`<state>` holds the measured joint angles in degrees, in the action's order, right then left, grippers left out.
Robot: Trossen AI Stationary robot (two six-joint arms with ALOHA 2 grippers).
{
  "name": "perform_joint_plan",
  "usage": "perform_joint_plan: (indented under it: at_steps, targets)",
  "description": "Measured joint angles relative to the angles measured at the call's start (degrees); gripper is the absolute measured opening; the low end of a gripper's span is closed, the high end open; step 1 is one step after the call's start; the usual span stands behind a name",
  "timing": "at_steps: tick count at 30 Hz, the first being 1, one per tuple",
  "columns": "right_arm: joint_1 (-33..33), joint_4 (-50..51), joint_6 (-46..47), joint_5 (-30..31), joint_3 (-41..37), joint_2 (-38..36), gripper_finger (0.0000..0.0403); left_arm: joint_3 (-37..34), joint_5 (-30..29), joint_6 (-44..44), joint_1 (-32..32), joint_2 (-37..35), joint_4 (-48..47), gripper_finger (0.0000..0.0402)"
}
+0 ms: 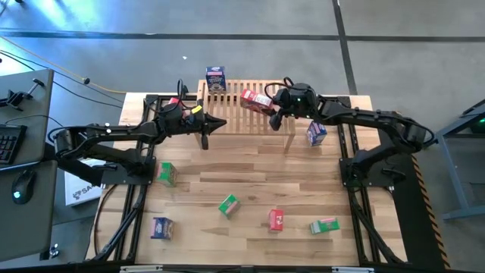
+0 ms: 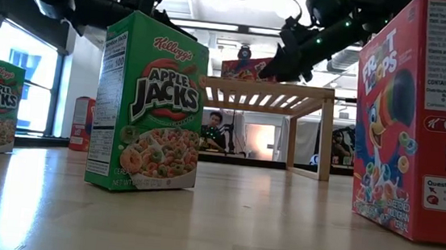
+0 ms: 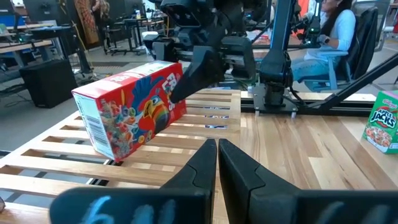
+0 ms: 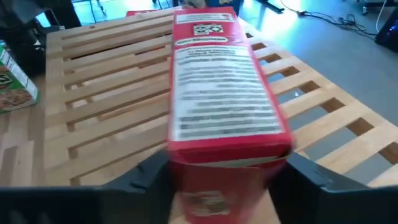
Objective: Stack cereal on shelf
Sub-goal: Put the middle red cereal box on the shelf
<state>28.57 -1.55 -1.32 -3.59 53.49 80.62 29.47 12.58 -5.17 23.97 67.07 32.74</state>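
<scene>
Next, my right gripper lifts the red box [image 1: 255, 101] clear, turns it and carries it up toward the shelf's right edge [image 1: 288, 123], because the box lies at a slant across the slats with its far corner down.
The wooden slatted shelf [image 1: 246, 114] stands at the table's far middle. A blue cereal box [image 1: 216, 78] stands on its far left corner. A red cereal box [image 1: 258, 100] lies tilted on the slats right of the middle. My right gripper [image 1: 271, 110] comes at it from the right, and its fingers close in on the box's near end [image 4: 227, 171]. My left gripper [image 1: 221, 123] is shut and hovers level over the shelf's near left part, its fingertips [image 3: 217, 146] pointing right, past the red box's near side [image 3: 134, 112], and touching nothing. My right gripper holds the red box by its right-hand end, one finger [image 3: 193, 68] on the printed front face [image 3: 171, 84] and the other behind it. The fingers slant down from the table's right, along the box. That end is raised; the far lower corner [image 3: 115, 155] rests on a slat.
Several more cereal boxes stand or lie on the table: a blue one [image 1: 316, 133] right of the shelf, green ones [image 1: 167, 174] [image 1: 228, 205] [image 1: 324, 225], a red one [image 1: 276, 220] and a blue one [image 1: 161, 227] nearer the front. People sit beyond the table [image 3: 336, 31].
</scene>
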Motion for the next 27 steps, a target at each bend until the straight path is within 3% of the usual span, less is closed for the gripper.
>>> perform_joint_plan:
  at_steps: [5,9,16,27]
  targets:
    - [-0.06,1.24,-0.03,-0.32,0.92,-1.78,0.0131,0.00,0.00,0.00,0.00,0.00,-0.14,0.0010]
    - [-0.04,9.19,-0.60,-0.31,7.74,-3.59,0.0121,0.00,0.02,0.00,0.00,0.00,-0.16,0.0010]
    - [-0.06,39.11,-3.53,0.23,29.04,-0.63,0.0120,0.00,0.04,0.00,0.00,0.00,-0.07,0.0010]
    - [-0.04,85.67,-3.31,3.69,63.88,15.78,0.0120,0.01,0.24,0.42,0.00,0.02,0.06,0.0010]
